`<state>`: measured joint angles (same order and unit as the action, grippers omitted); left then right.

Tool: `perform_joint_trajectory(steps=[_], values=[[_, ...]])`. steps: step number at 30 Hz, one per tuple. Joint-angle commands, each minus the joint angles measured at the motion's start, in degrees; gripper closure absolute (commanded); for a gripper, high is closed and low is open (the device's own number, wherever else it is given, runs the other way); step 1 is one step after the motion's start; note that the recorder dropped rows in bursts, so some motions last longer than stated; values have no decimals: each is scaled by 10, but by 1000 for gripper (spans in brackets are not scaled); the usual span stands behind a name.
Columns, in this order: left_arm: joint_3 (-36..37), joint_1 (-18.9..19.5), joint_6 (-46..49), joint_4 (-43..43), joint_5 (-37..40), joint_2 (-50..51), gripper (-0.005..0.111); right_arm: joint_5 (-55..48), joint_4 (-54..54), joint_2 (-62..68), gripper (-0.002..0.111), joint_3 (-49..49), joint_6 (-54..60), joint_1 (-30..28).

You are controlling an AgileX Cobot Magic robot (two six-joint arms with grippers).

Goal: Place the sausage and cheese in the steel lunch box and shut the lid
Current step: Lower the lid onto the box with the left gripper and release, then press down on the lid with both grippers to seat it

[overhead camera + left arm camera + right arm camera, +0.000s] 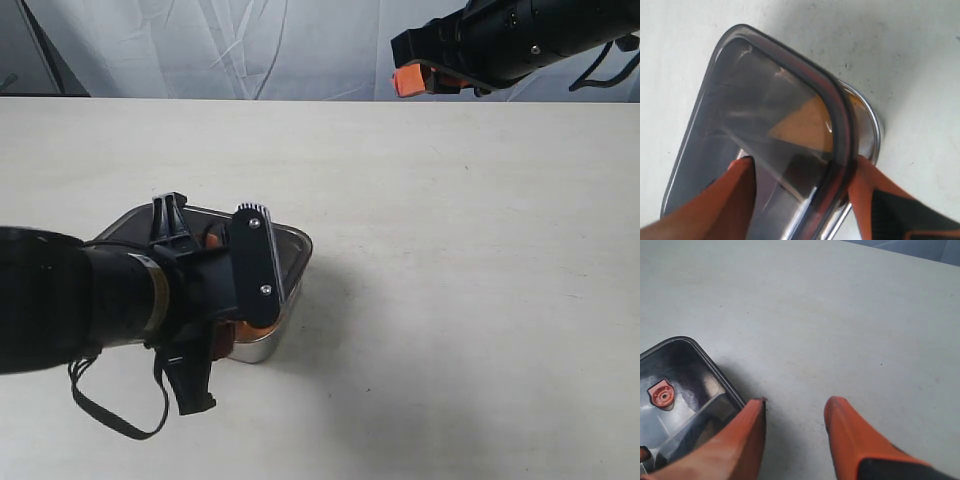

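Next, my left gripper straightens the lid before my right gripper presses the lid's end (291, 254) above the cheese, because the box's steel rim (873, 120) shows beside the crooked lid.
The steel lunch box (262, 345) stands at the front left of the table, with the tinted lid (292, 250) lying on it slightly off-square. In the left wrist view a strip of the box's steel rim (876, 131) shows beside the lid (740, 100). The yellow-orange cheese (805, 127) is visible through the lid, inside the box. The sausage is hidden. My left gripper (802, 160) is half open over the lid's end: one fingertip (860, 172) touches the lid's outer rim and the other (737, 185) lies over its top. My right gripper (795, 407) hangs open above bare table at the back right (425, 78).
The lid's orange-red valve knob (662, 392) shows in the right wrist view. The left arm (80, 300) covers most of the box from the front. A pale cloth backdrop (200, 45) runs behind the table's far edge.
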<state>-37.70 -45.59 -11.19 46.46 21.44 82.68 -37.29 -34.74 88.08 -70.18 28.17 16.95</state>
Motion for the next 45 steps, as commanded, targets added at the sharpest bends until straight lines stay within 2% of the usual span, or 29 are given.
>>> perform_joint_trajectory(steps=[1, 8, 13, 15, 18, 20, 21, 22, 26, 31, 35, 36, 37, 38, 40, 41, 45], values=[[2, -2, 0, -51, -5, -20, 53, 1, 2, -4, 68, 1, 1, -3], [2, -2, 129, -188, 31, -20, 53, 1, 2, -4, 68, 1, 1, -3], [2, -2, 181, -266, 74, -42, 53, -6, 0, -4, 68, 1, 1, -3], [0, -2, 180, -275, 77, -60, 55, -22, -10, -4, 73, 1, 1, -3], [-15, -1, 144, -265, 76, -90, 71, -49, -31, -4, 92, 1, 1, 2], [-24, 6, 83, -215, 73, -108, 92, -53, -29, -4, 108, 1, 1, 8], [-29, 11, 40, -188, 72, -115, 102, -58, -30, -3, 109, 1, 0, 11], [-36, 20, -9, -150, 74, -121, 106, -59, -32, -3, 109, 1, 0, 13], [-68, 79, -187, -49, 99, -125, 106, -60, -37, 16, 109, 2, -11, 32], [-99, 185, -208, -78, 88, -125, 106, -54, -74, 52, 109, 2, -11, 62], [-114, 267, -186, -159, 67, -114, 107, -40, -89, 87, 109, 2, -11, 97], [-117, 295, -133, -248, 67, -102, 107, -38, -91, 103, 109, 2, -11, 114], [-118, 307, -84, -306, 69, -93, 107, -34, -93, 110, 109, 2, -11, 124], [-118, 326, 18, -414, 79, -70, 107, -25, -93, 123, 109, 2, -11, 141], [-118, 339, 123, -537, 87, -39, 107, -10, -94, 137, 109, 2, -14, 160], [-118, 341, 140, -566, 87, -30, 107, -9, -94, 141, 109, 2, -18, 164], [-118, 341, 149, -582, 89, 5, 107, -2, -93, 164, 109, 2, -24, 174]])
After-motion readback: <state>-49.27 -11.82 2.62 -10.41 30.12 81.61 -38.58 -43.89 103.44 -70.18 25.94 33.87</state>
